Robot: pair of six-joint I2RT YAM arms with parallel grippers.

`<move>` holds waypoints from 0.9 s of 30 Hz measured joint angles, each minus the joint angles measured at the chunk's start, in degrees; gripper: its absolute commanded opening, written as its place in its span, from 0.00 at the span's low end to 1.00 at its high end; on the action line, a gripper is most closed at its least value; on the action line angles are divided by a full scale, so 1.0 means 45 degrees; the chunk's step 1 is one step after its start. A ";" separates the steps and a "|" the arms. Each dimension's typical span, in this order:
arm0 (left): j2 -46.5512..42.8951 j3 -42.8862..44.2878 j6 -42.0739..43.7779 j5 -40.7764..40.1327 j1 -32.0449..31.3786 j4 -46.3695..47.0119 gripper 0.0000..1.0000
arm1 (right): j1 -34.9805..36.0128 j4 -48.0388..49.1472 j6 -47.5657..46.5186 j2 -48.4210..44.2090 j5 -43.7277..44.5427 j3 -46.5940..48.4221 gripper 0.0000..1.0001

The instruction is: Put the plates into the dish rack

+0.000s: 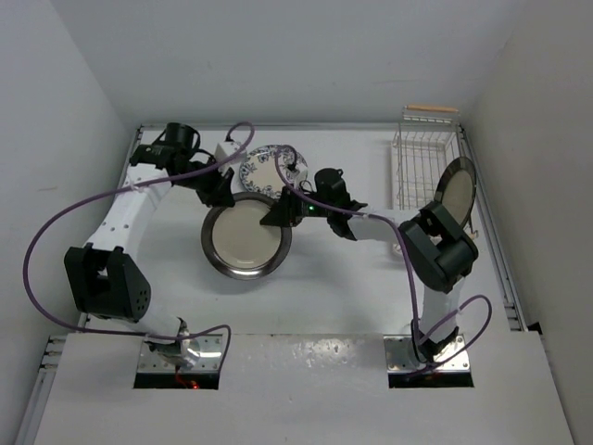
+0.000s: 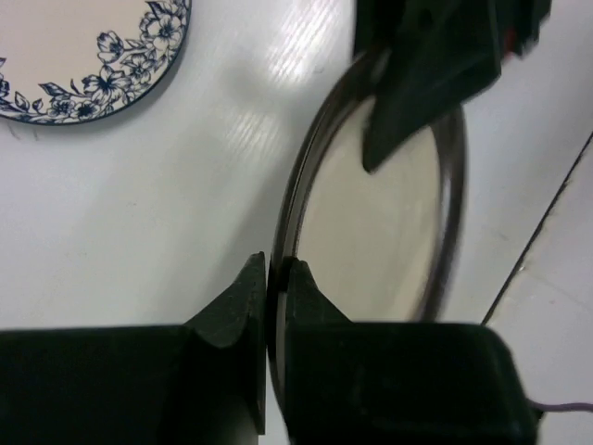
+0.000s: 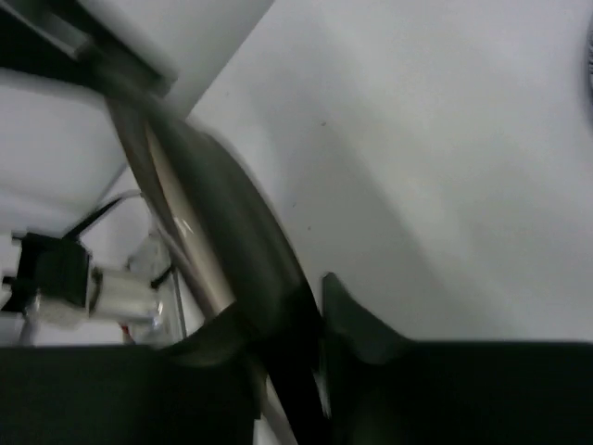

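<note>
The cream plate's rim is held by both grippers, so next my left gripper opens and moves away before my right gripper takes the plate to the dish rack.
The cream plate with the dark grey-brown rim is at the table's middle. My left gripper is shut on its far left rim. My right gripper is shut on its far right rim. In the left wrist view the gripper pinches the rim of this plate, with the right gripper on the far rim. In the right wrist view the gripper clamps the plate's dark rim. The blue floral plate lies flat just behind and also shows in the left wrist view. The white wire dish rack stands at the back right.
A third plate stands on edge at the rack's near right corner, partly behind my right arm's elbow. The rack's wooden handle is at its far end. White walls close in the table on the left, back and right.
</note>
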 measured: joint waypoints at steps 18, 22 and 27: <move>0.0102 0.1967 -0.4541 -0.5989 0.0787 0.2322 0.82 | -0.1234 -0.7062 -0.3555 -0.5513 0.5969 -0.0005 0.00; 0.0107 0.2001 -0.5095 -0.6951 0.1467 0.2555 0.82 | -0.2657 -0.8927 -0.5241 -0.6853 0.8607 0.1744 0.00; 0.0107 0.1855 -0.5343 -0.7329 0.1812 0.2686 0.82 | -0.3594 -0.9039 -0.7762 -0.8573 1.2575 0.2754 0.00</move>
